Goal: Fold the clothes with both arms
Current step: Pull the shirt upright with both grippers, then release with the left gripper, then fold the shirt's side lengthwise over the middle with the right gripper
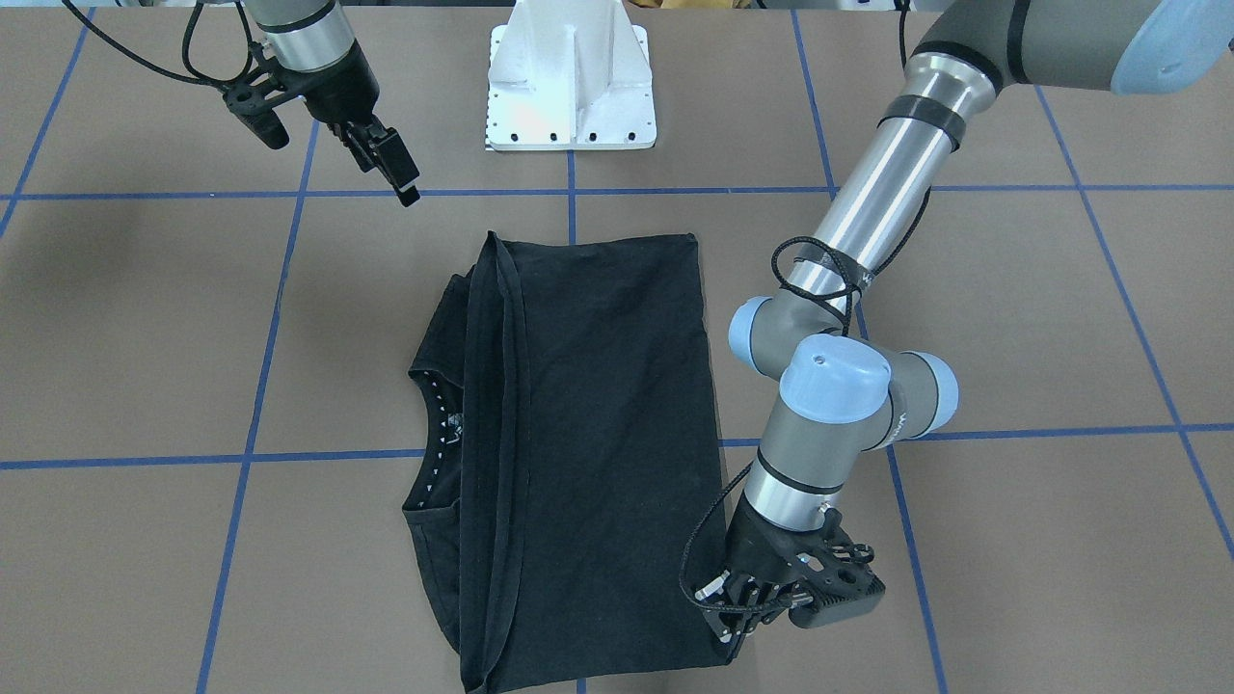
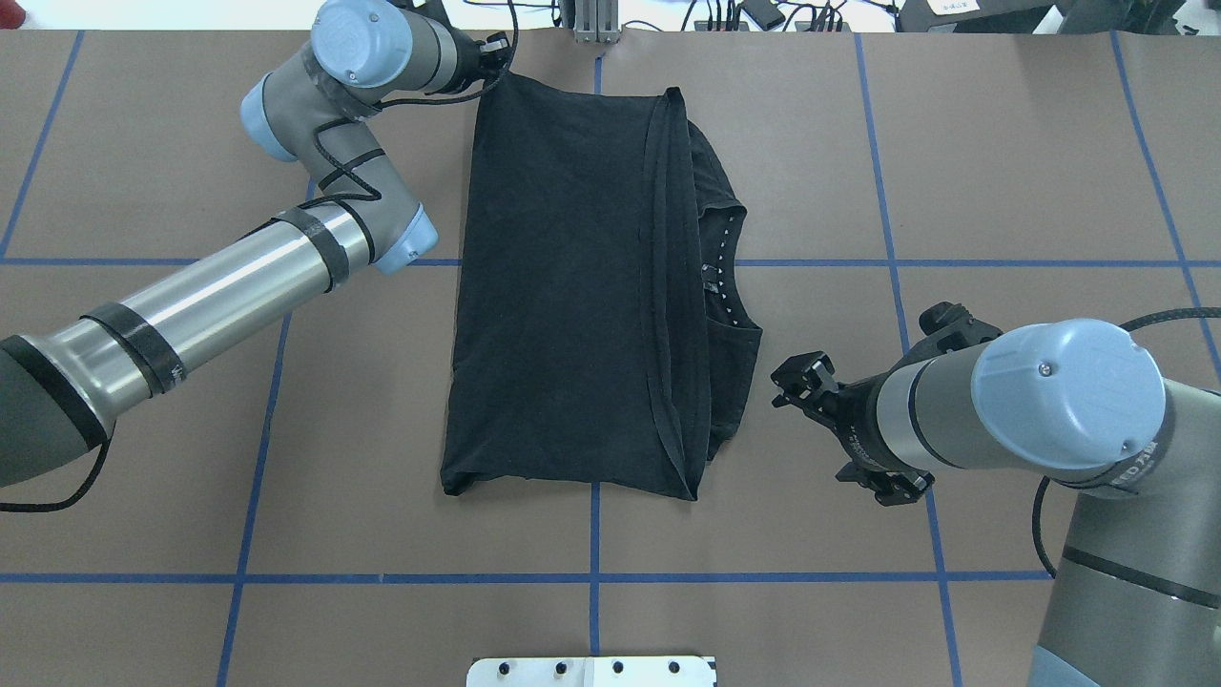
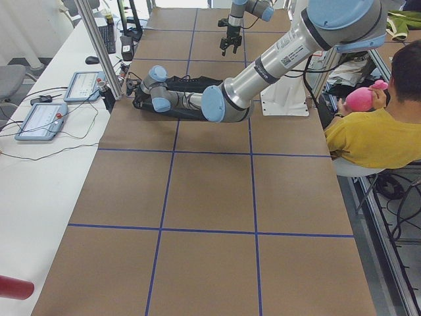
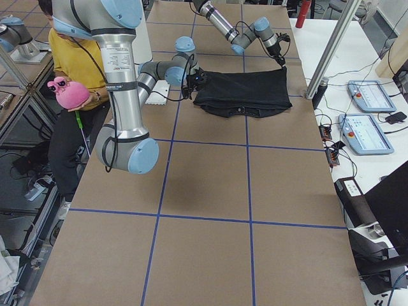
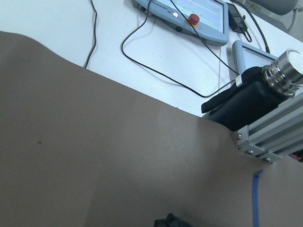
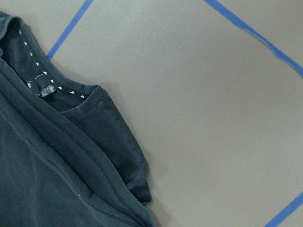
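A pleat [image 1: 498, 440] is folded over along the neckline side of the black T-shirt. Next, my right gripper takes the pleat's near end [image 1: 495, 248] and pulls the T-shirt's edge flat.
The black T-shirt [image 1: 607, 434] lies folded lengthwise in the middle of the table [image 1: 145, 318], plain side up, with its neckline [image 1: 439, 424] showing along one long edge. No logo shows. It also shows in the overhead view [image 2: 563, 286] and the right wrist view [image 6: 57, 165]. My left gripper [image 1: 730, 631] is low at the shirt's far corner [image 2: 496, 52] and looks shut on that corner, which is drawn to a point. A scrap of black cloth [image 5: 170, 221] shows in the left wrist view. My right gripper [image 1: 390, 164] is open, empty and held apart from the shirt's neckline side [image 2: 792, 380].
The white bolted stand [image 1: 571, 87] sits at the robot's side of the table. An aluminium post [image 5: 270, 137] and a black bottle [image 5: 251, 101] stand by the far edge, with control tablets [image 5: 189, 14] behind. A seated person in yellow [image 3: 375, 131] is beside the table.
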Tool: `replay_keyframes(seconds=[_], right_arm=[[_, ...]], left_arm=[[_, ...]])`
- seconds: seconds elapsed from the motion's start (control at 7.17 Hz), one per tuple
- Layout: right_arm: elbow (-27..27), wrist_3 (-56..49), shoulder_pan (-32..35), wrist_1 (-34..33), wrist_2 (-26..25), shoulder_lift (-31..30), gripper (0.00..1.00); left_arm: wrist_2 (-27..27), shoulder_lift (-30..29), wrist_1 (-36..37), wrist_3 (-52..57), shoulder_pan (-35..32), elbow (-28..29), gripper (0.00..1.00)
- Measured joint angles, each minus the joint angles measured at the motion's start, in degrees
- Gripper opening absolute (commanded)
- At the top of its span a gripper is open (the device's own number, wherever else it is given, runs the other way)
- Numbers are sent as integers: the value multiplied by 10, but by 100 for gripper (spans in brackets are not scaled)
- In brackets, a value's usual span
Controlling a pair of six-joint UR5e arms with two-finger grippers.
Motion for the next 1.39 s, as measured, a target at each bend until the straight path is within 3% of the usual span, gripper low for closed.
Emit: replay_keyframes(seconds=[0.28,0.56,0.7,1.12,1.39], right_arm=[[-35,-14,-9,0,-19,30,100],[-70,-99,-42,-4,-31,66,70],[-76,-181,-60,-14,-35,77,63],[-119,-477,-82,-55,-56,123,68],[-187,-622,-73,-73,-74,184,67]], left_arm=[[-6,6,-1,18,-7,-22,100],[-46,85,22,19,-8,-148,100],[-67,144,49,18,-9,-239,100],[-96,318,90,12,-7,-457,100],[-99,384,99,-8,-6,-529,100]])
